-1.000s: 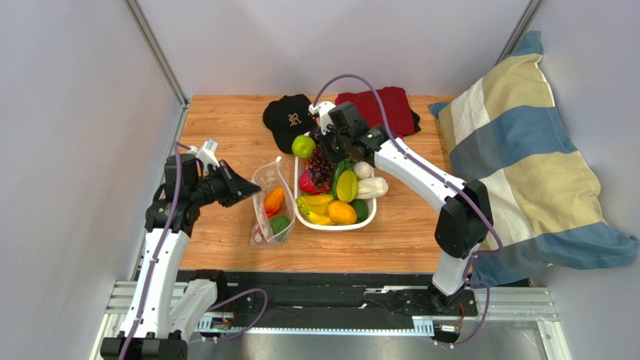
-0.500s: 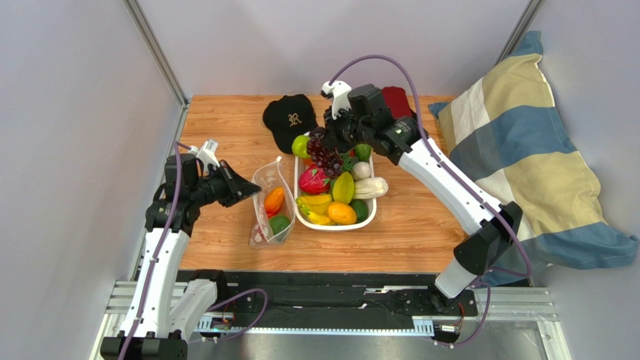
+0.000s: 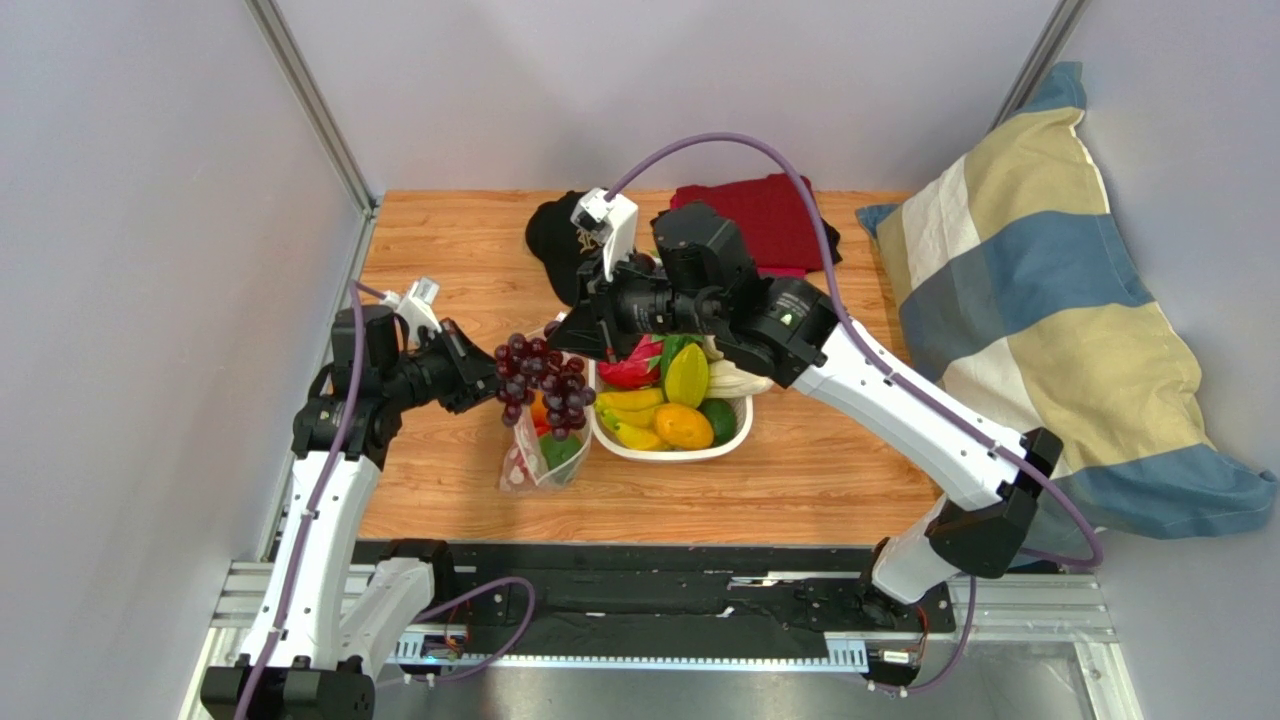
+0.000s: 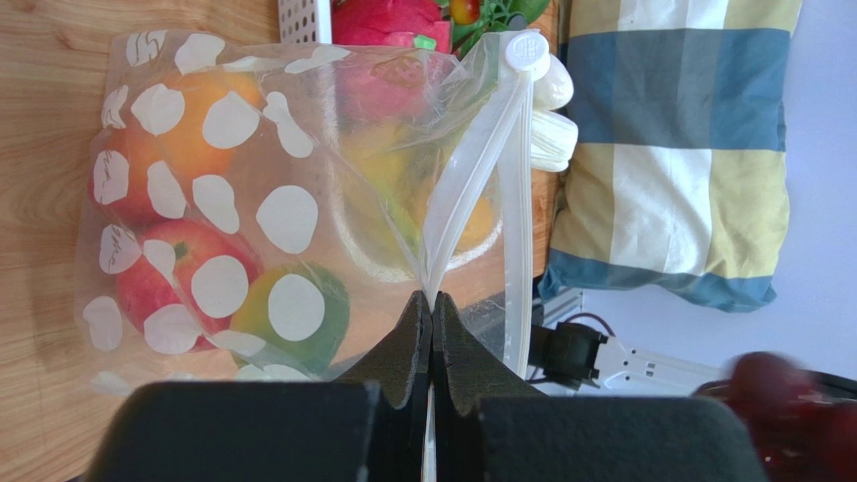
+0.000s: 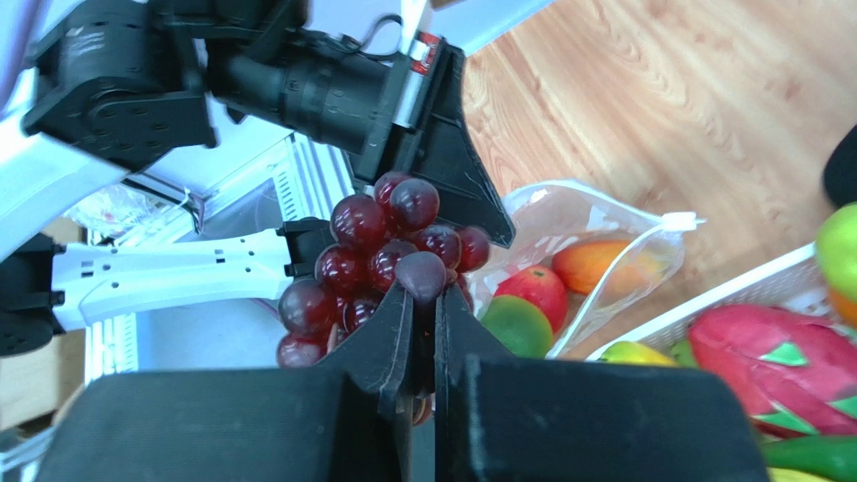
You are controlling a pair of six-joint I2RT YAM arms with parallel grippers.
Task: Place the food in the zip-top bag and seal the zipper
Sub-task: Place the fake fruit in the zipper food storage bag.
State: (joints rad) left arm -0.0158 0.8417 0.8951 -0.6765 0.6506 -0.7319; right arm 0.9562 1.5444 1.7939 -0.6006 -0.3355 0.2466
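The robot's right gripper should swing the dark purple grape bunch (image 5: 377,246) clear to the bag's opening (image 5: 571,256) before lowering it in, because the bunch hangs over the left gripper's fingers.
My right gripper (image 3: 568,348) (image 5: 422,291) is shut on the dark purple grape bunch (image 3: 541,384) (image 5: 384,251) and holds it in the air above the zip-top bag's (image 3: 544,450) open mouth. The dotted clear bag (image 4: 251,201) (image 5: 593,241) lies left of the white tray (image 3: 661,447) and holds an orange piece, a red apple (image 5: 531,291) and a green piece (image 4: 292,321). My left gripper (image 3: 484,378) (image 4: 431,301) is shut on the bag's zipper (image 4: 473,171) edge and holds it up. The white slider (image 4: 526,50) sits at the zipper's far end.
The white tray (image 5: 704,306) holds more food: a pink dragon fruit (image 5: 780,351), yellow, orange (image 3: 684,426) and green pieces. A black cap (image 3: 559,240) and a red cloth (image 3: 769,210) lie at the table's back. A striped pillow (image 3: 1052,315) fills the right side.
My right gripper lifted the grape bunch out of the tray and carried it left, to above the bag's mouth. The left gripper has kept its hold on the bag.
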